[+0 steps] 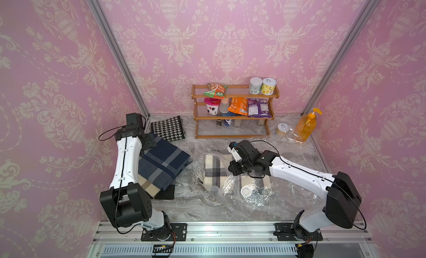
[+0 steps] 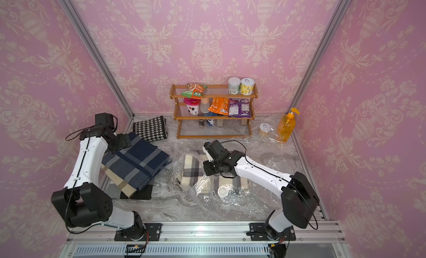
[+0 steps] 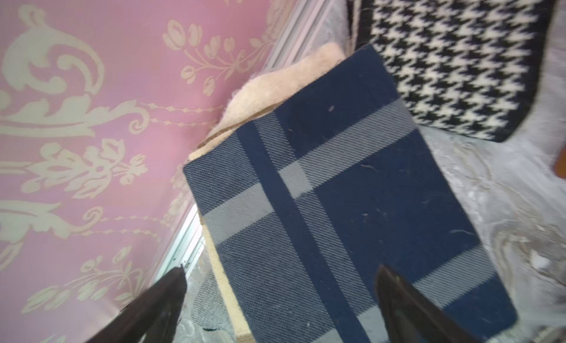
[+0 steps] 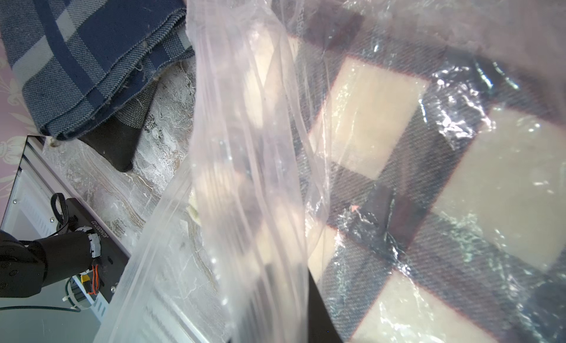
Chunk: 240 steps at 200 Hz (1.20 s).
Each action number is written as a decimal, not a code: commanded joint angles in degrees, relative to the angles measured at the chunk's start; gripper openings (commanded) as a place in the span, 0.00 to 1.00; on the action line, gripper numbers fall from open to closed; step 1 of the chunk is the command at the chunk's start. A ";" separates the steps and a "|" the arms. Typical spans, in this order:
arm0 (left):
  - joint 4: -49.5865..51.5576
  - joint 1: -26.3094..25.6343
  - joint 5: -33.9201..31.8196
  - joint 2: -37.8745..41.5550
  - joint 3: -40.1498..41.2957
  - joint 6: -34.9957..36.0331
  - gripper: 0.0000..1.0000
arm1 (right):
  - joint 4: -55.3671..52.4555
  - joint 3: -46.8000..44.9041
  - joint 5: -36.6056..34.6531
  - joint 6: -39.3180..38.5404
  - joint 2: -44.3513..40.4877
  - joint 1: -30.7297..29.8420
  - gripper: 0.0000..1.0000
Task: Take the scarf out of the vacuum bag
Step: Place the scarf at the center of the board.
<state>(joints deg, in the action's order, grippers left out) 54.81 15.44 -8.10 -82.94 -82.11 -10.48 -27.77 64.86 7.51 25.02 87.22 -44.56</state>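
Note:
The robot's right gripper is holding the bag's film [image 4: 253, 136] up over the cream scarf, so the left gripper should keep going to the bag's open end [image 1: 206, 163] and close there.
The clear crinkly vacuum bag [image 1: 265, 200] [image 2: 244, 199] lies mid-table, its round white valve cap [image 1: 246, 191] facing up. Inside it a cream and grey plaid scarf [image 1: 214, 167] [image 2: 193, 170] [image 4: 367, 117] lies flat. My right gripper [image 1: 234, 170] [image 4: 291, 310] sits over the scarf, shut on a fold of the bag's film; its fingers are mostly veiled by plastic. A folded navy plaid scarf [image 1: 163, 162] [image 3: 337, 203] rests outside the bag at the left, on a pile of cloths. My left gripper [image 1: 149, 140] [image 3: 281, 274] hovers over its far corner, open and empty.
A black and white houndstooth cloth [image 1: 167, 130] lies at the back left. The wooden rack [image 1: 232, 117] with snacks and cans stands against the back wall. An orange pump bottle [image 1: 305, 127] and a small can [image 1: 283, 128] stand at the back right. Pink walls close in on both sides.

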 commanded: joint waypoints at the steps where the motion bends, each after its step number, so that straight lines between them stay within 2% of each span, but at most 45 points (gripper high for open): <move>1: -0.84 -1.94 16.70 2.89 2.53 -2.90 0.99 | -1.42 0.02 -0.83 -0.45 -1.97 -0.19 0.17; 27: -6.16 -2.43 31.29 7.44 7.74 -7.78 0.99 | -1.43 -0.33 -1.27 -0.06 -2.33 -0.18 0.17; 50: -11.99 -3.65 41.44 10.88 12.83 -12.59 0.99 | -1.34 -0.36 -1.23 0.36 -2.18 -0.19 0.17; 97: -19.40 -12.40 49.36 12.13 20.63 -19.31 0.99 | -1.48 0.09 -0.66 0.94 -2.14 -0.26 0.17; 130: -25.63 -18.96 48.26 12.09 27.21 -21.80 0.99 | -1.41 0.13 -0.39 1.61 -2.54 -0.20 0.18; 163: -30.04 -22.45 48.12 9.79 31.08 -21.45 0.99 | -1.76 0.35 -0.99 1.48 -2.39 -0.23 0.18; 198: -37.02 -27.13 42.38 8.99 35.16 -23.47 0.99 | -1.13 -0.35 -1.00 2.49 -2.38 -0.18 0.18; 240: -46.47 -31.66 35.48 6.67 40.08 -26.12 0.92 | -1.00 -0.19 -0.65 2.41 -1.75 -0.20 0.18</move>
<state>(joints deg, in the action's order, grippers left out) 15.99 -14.85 33.30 -75.18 -44.80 -34.17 -27.94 64.86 7.49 26.35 87.05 -44.56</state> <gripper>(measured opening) 0.936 0.179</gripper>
